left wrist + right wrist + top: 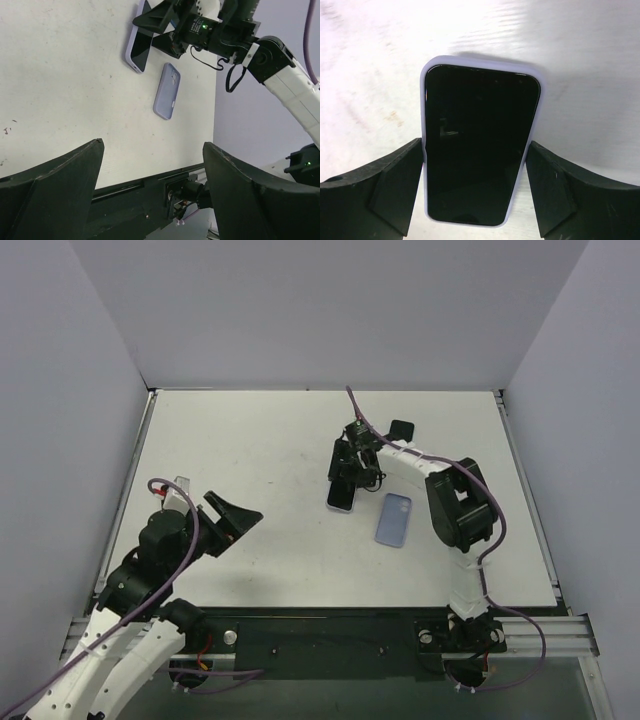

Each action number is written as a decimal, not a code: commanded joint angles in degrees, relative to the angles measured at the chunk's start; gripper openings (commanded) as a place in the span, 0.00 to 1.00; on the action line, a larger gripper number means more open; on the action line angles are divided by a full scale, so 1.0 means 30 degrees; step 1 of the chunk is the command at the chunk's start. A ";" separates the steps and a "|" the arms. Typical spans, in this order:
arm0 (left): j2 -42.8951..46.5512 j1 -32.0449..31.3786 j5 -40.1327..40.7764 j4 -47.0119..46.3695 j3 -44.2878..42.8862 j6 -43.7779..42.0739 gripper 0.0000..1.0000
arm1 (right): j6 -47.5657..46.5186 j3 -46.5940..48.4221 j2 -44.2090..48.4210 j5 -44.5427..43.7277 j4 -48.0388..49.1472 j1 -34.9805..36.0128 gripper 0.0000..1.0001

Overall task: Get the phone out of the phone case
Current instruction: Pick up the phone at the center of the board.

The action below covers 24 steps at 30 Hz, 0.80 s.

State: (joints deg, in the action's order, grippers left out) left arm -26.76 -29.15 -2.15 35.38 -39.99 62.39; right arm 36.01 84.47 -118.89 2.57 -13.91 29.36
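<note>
I should take the cased phone (341, 496) with my left gripper, because my right gripper's fingers cover both long edges of the phone case (534, 131). That will free my right gripper to pry.
A phone (341, 497) with a black screen and a lavender rim round it is held face up just above the white table (250, 440). It also shows in the left wrist view (139, 45) and the right wrist view (477, 145). My right gripper (350, 478) is closed on the phone, one finger on each of its long edges (475, 150). A flat lavender piece (394, 519) with a camera cut-out lies just right of the phone (167, 91). My left gripper (235, 520) is open and empty, well to the left (153, 150).
White walls close the table in at the back and on both sides. A black rail (330, 635) runs along the near edge between the arm bases. The right arm's elbow (455, 505) stands just right of the lavender piece.
</note>
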 commanded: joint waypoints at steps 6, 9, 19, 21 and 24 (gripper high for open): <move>-0.1830 0.0077 0.0075 -0.0980 -0.0967 -0.1341 0.93 | 0.0945 -0.5323 0.3709 0.5676 0.6706 0.0992 0.00; -0.2299 0.0135 -0.0629 -0.1888 -0.1056 -0.1403 0.92 | 0.1034 -0.6883 0.4851 0.6320 0.9317 0.1285 0.00; -0.3644 0.0545 -0.2738 -0.6633 0.0907 0.0411 0.85 | 0.0624 -1.0632 0.7897 0.7055 1.2867 0.3159 0.00; -0.4465 0.0662 -0.3323 -0.7628 0.1227 0.0618 0.84 | 0.0653 -1.1334 0.8658 0.6878 1.3422 0.3539 0.00; -0.5840 0.0750 -0.3327 -0.8713 0.1317 0.0415 0.82 | 0.0683 -1.2012 0.9860 0.6675 1.4304 0.3834 0.00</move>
State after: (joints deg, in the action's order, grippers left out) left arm -40.34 -27.51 -9.74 17.72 -36.45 62.89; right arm 38.09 49.67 -96.14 21.54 19.66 39.68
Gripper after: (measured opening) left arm 0.834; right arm 0.709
